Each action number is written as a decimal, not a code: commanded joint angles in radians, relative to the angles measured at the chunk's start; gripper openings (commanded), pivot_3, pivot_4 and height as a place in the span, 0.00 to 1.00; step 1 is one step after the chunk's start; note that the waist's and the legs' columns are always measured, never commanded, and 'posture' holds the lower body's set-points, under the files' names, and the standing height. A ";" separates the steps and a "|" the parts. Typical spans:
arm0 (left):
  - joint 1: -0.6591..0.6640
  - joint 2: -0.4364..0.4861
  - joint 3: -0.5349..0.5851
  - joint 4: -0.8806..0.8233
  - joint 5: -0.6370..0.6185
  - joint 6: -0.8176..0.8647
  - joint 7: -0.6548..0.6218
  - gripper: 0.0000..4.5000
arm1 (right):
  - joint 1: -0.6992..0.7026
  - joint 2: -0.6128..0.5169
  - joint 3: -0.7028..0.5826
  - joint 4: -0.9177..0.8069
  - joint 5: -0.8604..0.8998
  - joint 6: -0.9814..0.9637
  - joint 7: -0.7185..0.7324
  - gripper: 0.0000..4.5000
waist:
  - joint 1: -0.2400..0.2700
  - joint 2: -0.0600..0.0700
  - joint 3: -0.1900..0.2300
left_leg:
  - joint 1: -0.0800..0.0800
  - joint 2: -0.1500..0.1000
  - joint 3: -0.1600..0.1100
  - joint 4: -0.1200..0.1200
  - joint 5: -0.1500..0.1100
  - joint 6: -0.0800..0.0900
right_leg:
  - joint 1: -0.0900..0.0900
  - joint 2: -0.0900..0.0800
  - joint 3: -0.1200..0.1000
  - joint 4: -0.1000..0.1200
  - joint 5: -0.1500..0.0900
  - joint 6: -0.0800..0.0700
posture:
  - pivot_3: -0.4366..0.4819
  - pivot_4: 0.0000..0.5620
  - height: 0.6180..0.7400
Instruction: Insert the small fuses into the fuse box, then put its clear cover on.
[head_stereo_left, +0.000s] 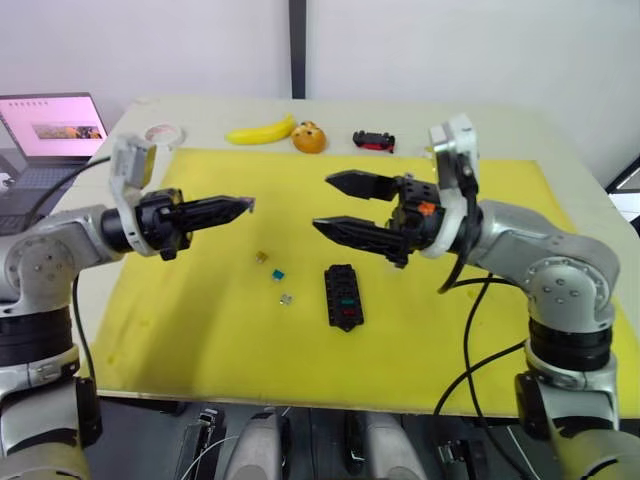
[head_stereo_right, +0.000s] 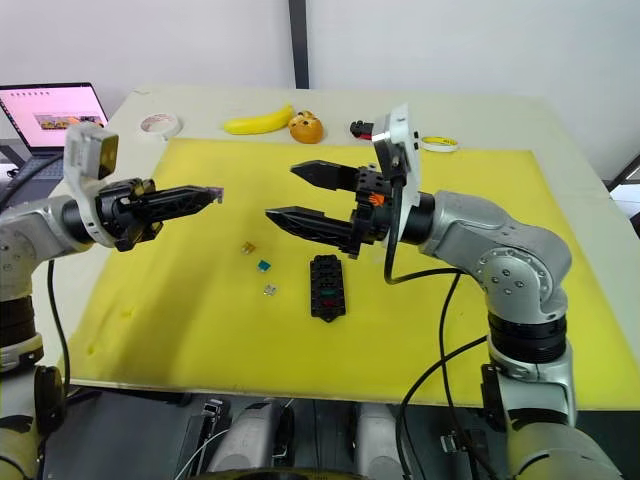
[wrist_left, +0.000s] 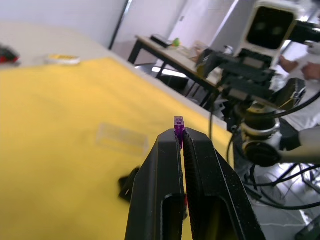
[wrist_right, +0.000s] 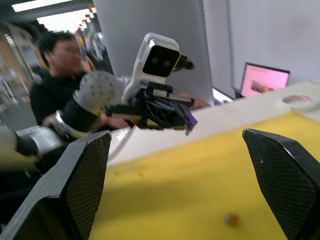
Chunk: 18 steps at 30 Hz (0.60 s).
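Observation:
My gripper will push the purple fuse (head_stereo_left: 250, 203), which should stay upright and sink level with the green and red fuses (head_stereo_left: 347, 306), since they sit low in their slots.
The black fuse box (head_stereo_left: 343, 296) lies flat on the yellow mat (head_stereo_left: 180, 330), with a green and a red fuse seated in its slots. Three loose small fuses lie to its left: a brownish one (head_stereo_left: 263, 257), a teal one (head_stereo_left: 279, 273) and a grey one (head_stereo_left: 286, 298). My left gripper (head_stereo_left: 245, 205) hovers above the mat's left half, shut on a purple fuse (wrist_left: 178, 122) at its tips. My right gripper (head_stereo_left: 335, 205) hangs open above the box's far end, facing the left one. The clear cover (wrist_left: 121, 138) lies flat on the mat.
Beyond the mat's far edge are a banana (head_stereo_left: 260, 131), an orange toy (head_stereo_left: 309, 137), a black-and-red toy car (head_stereo_left: 373, 140) and two tape rolls (head_stereo_left: 163, 132) (head_stereo_right: 438, 143). A laptop (head_stereo_left: 50, 130) stands far left. A person (wrist_right: 55, 60) sits in the background.

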 joint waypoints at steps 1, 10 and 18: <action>-0.082 -0.005 0.031 -0.049 -0.083 0.007 0.053 0.03 | -0.058 0.069 -0.028 0.023 0.084 -0.003 -0.108 1.00 | -0.003 0.000 0.000 | 0.000 0.000 0.000 0.000 0.000 0.000 | 0.000 0.000 0.000 0.000 0.000 0.000 | 0.48 0.27 0.98; -0.101 -0.042 0.006 -0.056 -0.141 -0.010 0.112 0.03 | -0.065 0.178 -0.022 0.056 0.131 -0.020 -0.218 1.00 | -0.015 0.000 0.000 | 0.000 0.000 0.000 0.000 0.000 0.000 | 0.000 0.004 0.000 0.001 0.000 0.001 | 0.48 0.27 0.98; -0.084 -0.042 -0.003 -0.063 -0.157 -0.017 0.123 0.00 | -0.045 0.171 -0.020 0.034 0.158 -0.015 -0.244 0.83 | -0.021 0.000 0.000 | 0.000 0.000 0.000 -0.001 0.000 0.000 | 0.000 0.005 0.000 0.001 0.000 0.001 | 0.48 0.27 0.98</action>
